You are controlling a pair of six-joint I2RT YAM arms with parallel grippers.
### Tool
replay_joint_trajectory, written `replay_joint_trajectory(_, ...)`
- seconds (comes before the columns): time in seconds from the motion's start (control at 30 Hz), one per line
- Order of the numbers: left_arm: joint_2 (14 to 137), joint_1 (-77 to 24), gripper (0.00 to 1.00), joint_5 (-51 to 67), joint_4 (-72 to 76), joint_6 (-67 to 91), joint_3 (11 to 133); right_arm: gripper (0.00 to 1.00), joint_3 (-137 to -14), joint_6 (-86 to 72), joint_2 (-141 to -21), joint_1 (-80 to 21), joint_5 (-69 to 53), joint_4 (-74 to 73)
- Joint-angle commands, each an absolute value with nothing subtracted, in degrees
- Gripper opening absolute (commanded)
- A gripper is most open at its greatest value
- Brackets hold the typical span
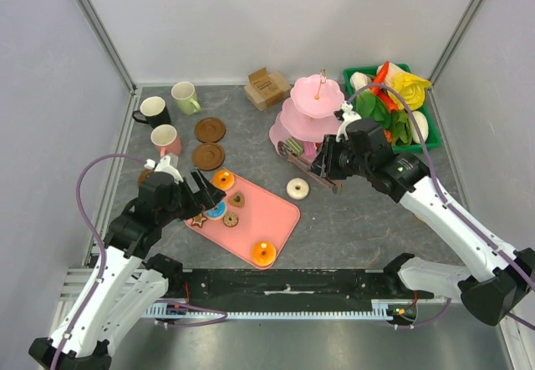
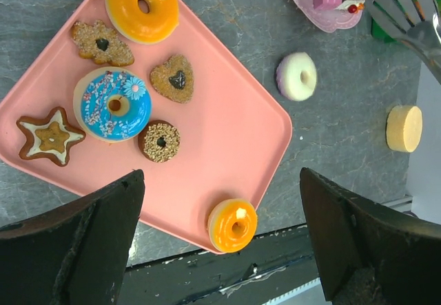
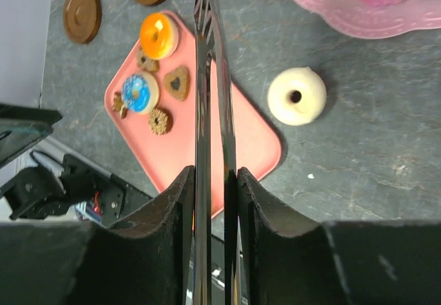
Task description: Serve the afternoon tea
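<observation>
The white donut is outside the closed tongs, so my right gripper should open the tongs around it and take it to the pink stand's middle level.
A flat pink tray holds several toy pastries: a large orange donut, a blue donut, cookies, and a small orange donut at its near corner. A white donut lies on the table beside the tray. My left gripper is open and empty above the tray's near part. My right gripper is shut on metal tongs, held above the table near the white donut. Black, pale green and pink mugs stand at the back left by three brown coasters.
A pink tiered stand with cake slices on its bottom tier stands at the back centre. A green basket of toy vegetables is at the back right, and a cardboard box sits behind the stand. A pale yellow round piece lies on the table.
</observation>
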State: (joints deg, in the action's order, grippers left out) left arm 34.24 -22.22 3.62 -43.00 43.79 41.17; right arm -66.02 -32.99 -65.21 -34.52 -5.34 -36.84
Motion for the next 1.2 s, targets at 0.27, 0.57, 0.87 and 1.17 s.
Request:
replay_joint_trajectory(0.27, 37.1, -22.1, 0.99, 5.7, -38.3, 41.6, 39.9, 0.48, -66.3, -28.9, -63.5, -34.6, -7.7, -42.8)
replay_joint_trajectory(0.57, 38.0, -22.1, 0.99, 6.0, -37.8, 41.2, 40.2, 0.65, -61.6, -28.8, -59.5, -34.7, -3.7, -48.7)
replay_joint_trajectory(0.87, 38.2, -22.1, 0.99, 6.1, -37.8, 41.2, 39.3, 0.70, -59.3, -25.7, -62.0, -34.7, -4.7, -50.3)
replay_joint_trajectory(1.17, 38.1, -22.1, 0.99, 6.0, -37.8, 41.0, 39.0, 0.70, -58.9, -24.2, -66.5, -34.7, -7.2, -46.3)
